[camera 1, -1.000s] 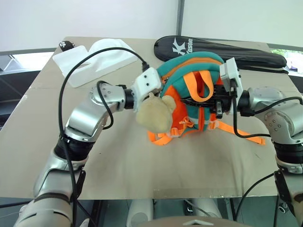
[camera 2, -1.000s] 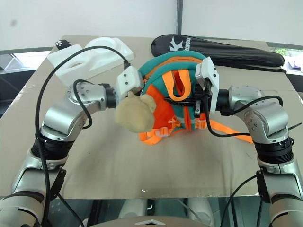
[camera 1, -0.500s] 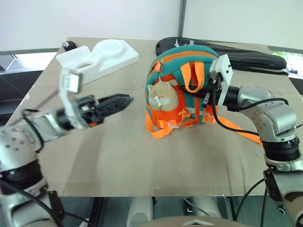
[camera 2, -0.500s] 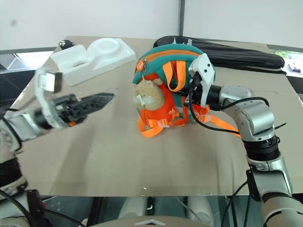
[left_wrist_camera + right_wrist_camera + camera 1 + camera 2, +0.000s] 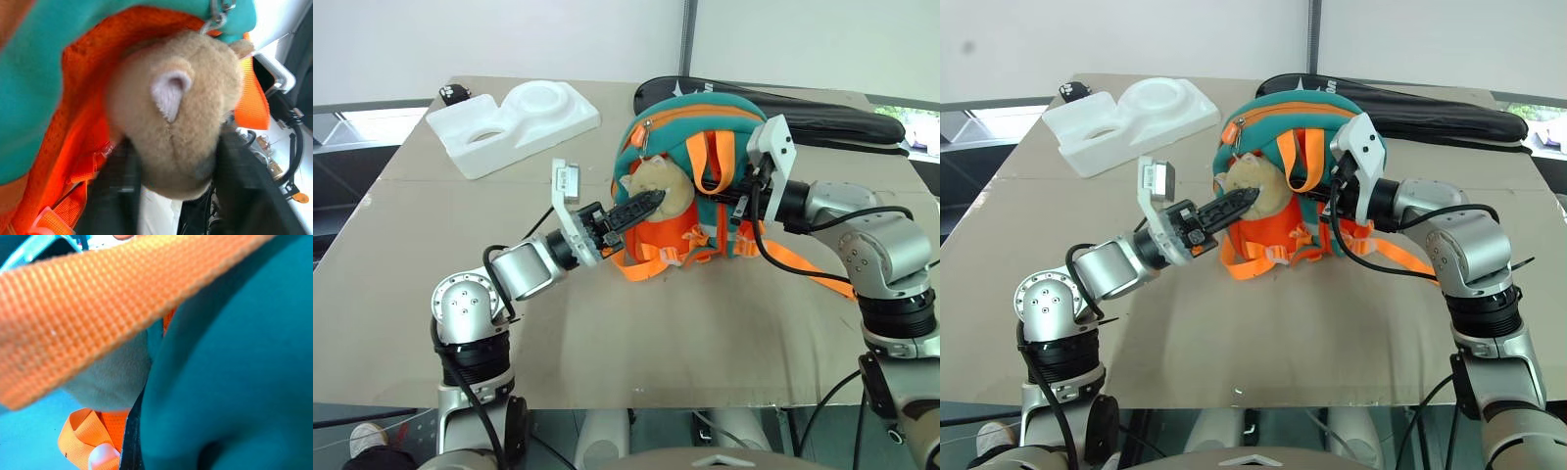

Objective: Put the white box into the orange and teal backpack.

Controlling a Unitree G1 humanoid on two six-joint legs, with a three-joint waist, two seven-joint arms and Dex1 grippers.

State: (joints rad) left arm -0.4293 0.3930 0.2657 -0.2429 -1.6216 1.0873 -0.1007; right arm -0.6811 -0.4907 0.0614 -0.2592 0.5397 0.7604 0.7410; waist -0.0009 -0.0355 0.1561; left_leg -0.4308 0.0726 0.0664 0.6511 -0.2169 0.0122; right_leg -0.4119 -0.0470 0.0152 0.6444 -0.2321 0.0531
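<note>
The plush toy chained to the zipper pull (image 5: 666, 180) is lying over the front of the backpack, so the robot's left gripper should pull the toy back beyond the backpack's side edge (image 5: 616, 186).
The orange and teal backpack (image 5: 705, 122) stands upright in the middle of the table, and a tan plush toy (image 5: 674, 188) hangs on its front. My left gripper (image 5: 651, 202) reaches in from the left. In the left wrist view the plush toy (image 5: 181, 112) sits squeezed between the dark fingers (image 5: 120, 191). My right gripper (image 5: 734, 201) is shut at the backpack's right side, tucked among the orange straps. The right wrist view is close on an orange strap (image 5: 98, 308) and teal fabric (image 5: 234, 357). The white box is at the back left of the table.
The chunky white box (image 5: 514, 122) lies at the back left with a small black object (image 5: 453, 94) behind it. A long black racket bag (image 5: 832, 113) lies behind the backpack. An orange strap (image 5: 808, 269) trails over the table under my right arm.
My left arm left the plush toy, swung out to the left, then came back and closed on the toy. The backpack went from tilted to upright. My right gripper kept its hold.
</note>
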